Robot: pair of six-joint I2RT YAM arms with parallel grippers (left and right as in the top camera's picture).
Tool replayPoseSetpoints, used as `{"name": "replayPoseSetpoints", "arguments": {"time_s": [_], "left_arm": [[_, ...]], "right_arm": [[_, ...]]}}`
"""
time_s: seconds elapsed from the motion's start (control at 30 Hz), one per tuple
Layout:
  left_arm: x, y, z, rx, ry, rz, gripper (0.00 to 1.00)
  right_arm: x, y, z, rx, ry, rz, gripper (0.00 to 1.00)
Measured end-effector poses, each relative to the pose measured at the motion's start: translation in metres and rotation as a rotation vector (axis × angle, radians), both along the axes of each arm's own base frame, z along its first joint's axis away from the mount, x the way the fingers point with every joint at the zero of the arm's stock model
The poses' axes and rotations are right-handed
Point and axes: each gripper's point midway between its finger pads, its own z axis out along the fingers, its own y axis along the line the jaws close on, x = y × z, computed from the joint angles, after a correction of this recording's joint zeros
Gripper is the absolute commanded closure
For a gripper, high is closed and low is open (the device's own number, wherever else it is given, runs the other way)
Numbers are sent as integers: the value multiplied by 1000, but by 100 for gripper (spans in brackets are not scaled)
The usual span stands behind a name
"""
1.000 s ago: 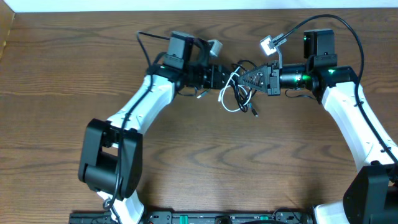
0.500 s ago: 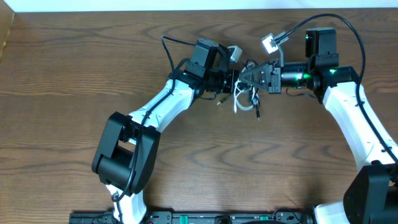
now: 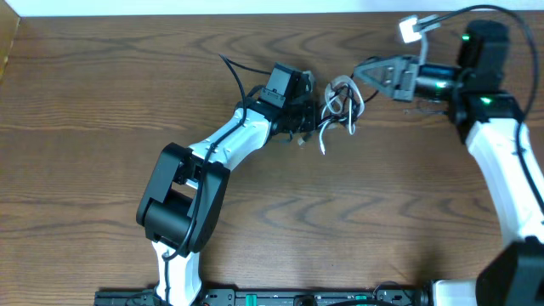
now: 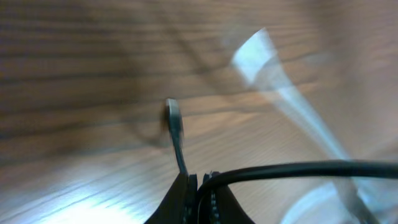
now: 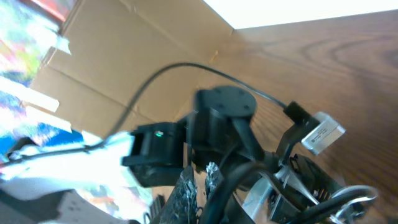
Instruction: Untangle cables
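Observation:
My left gripper is holding the black cable near its small plug [image 4: 174,117] next to the tangle, so it should put the tangle down and grab the looped bundle [image 3: 342,100].
The cables are tangled between my two grippers in the overhead view. The white cable [image 3: 345,95] is looped, and one end hangs down to the left. The black cable [image 3: 327,109] winds through it. My left gripper [image 3: 311,111] is shut on the black cable [image 4: 292,169], whose small plug [image 4: 173,117] sticks out past the jaws [image 4: 199,182]. The white cable [image 4: 273,81] shows blurred beyond. My right gripper [image 3: 360,75] is raised at the tangle's upper right and looks shut on a black cable. In the right wrist view its jaws [image 5: 200,182] are nearly closed on a black cable.
The wooden table [image 3: 272,221] spreads all round. A cardboard box edge [image 3: 7,42] stands at the far left and also shows in the right wrist view [image 5: 124,56]. A small camera [image 3: 410,30] on a bracket sits above the right gripper.
My right gripper has moved up and to the right, away from my left gripper. My left gripper has moved right, following the tangle with the black cable still held.

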Motion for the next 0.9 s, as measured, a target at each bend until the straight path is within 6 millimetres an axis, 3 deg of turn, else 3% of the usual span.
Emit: {"name": "replayPoseSetpoints", "arguments": {"time_s": [0.13,0.2,0.3,0.33,0.37,0.47,0.53,0.6,0.7,0.77,0.8,0.9], "left_arm": [[3,29,-15,124,-2,22,92],[7,50,-20,166,16,55,93],[14,82,-26,203,43,103,93],[15,86,-26,207,43,105,93],[15,96,-28,218,49,94,92],[8,105,-26,241,56,56,92],[6,106,-2,246,2,18,93],[9,105,35,226,-86,10,93],[5,104,99,176,-221,4,92],[-4,104,127,150,-269,-2,74],[-9,105,136,147,-279,-7,51],[-22,108,130,157,-226,-23,26]], "right_arm": [[-5,-33,15,25,60,-94,99],[-7,-51,5,33,162,-148,99],[-9,-74,-31,-27,342,-279,99],[-9,-78,-41,-61,379,-317,99],[-12,-89,-67,-157,461,-405,99],[-16,-109,-104,-355,544,-544,98],[-16,-124,-122,-511,549,-642,92],[-14,-131,-128,-603,528,-689,74],[-13,-132,-132,-672,504,-714,62],[-13,-128,-133,-700,492,-711,57],[-13,-124,-134,-709,487,-703,54],[-12,-101,-146,-747,485,-641,53]]}}
